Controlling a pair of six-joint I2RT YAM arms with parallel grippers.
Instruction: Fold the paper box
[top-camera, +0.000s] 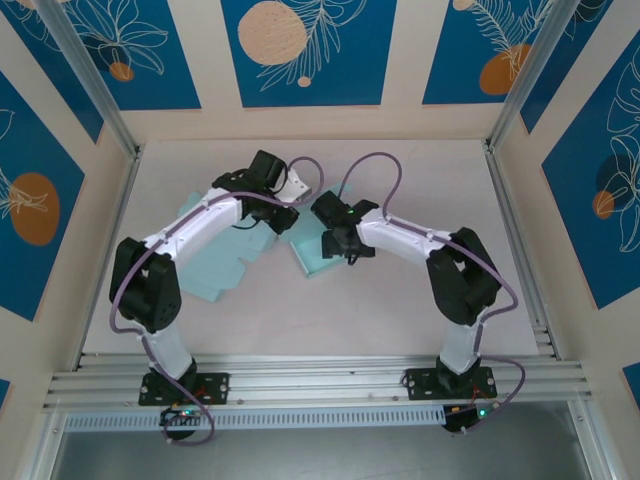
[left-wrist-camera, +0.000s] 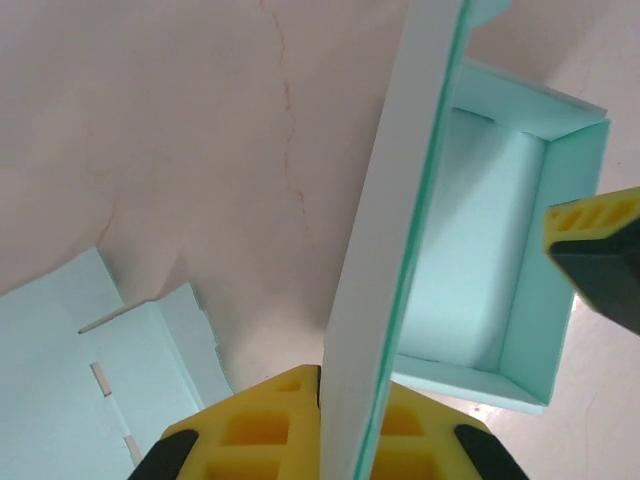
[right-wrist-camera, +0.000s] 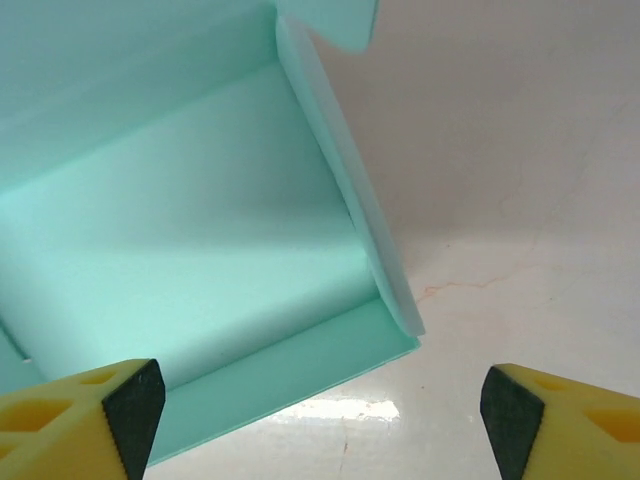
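Next, my right gripper leaves the box's near side, grabs the box's side (right-wrist-camera: 315, 95) by the back corner and straightens the box, because the paper box (top-camera: 312, 256) lies crooked.
The paper box (top-camera: 312, 262) is mint-green card, partly folded, lying at mid-table between the two arms. In the left wrist view it is an open tray (left-wrist-camera: 480, 260) with one tall panel (left-wrist-camera: 385, 250) standing up from it. My left gripper (left-wrist-camera: 350, 420) is shut on the lower end of that panel, whose edge runs up between the yellow fingers (left-wrist-camera: 250, 430). From above, the left gripper (top-camera: 283, 208) sits at the box's back left. My right gripper (right-wrist-camera: 320, 410) is open just over the box's near wall (right-wrist-camera: 300, 370), nothing between its fingers. It hovers over the box (top-camera: 335, 240) from the right.
A second, flat die-cut mint sheet (top-camera: 215, 272) lies under the left arm, its slotted tabs (left-wrist-camera: 100, 380) visible beside the left fingers. The table (top-camera: 400, 310) is pale and marble-like, walled by aluminium rails (top-camera: 515, 230). One right fingertip (left-wrist-camera: 600, 250) reaches into the left wrist view.
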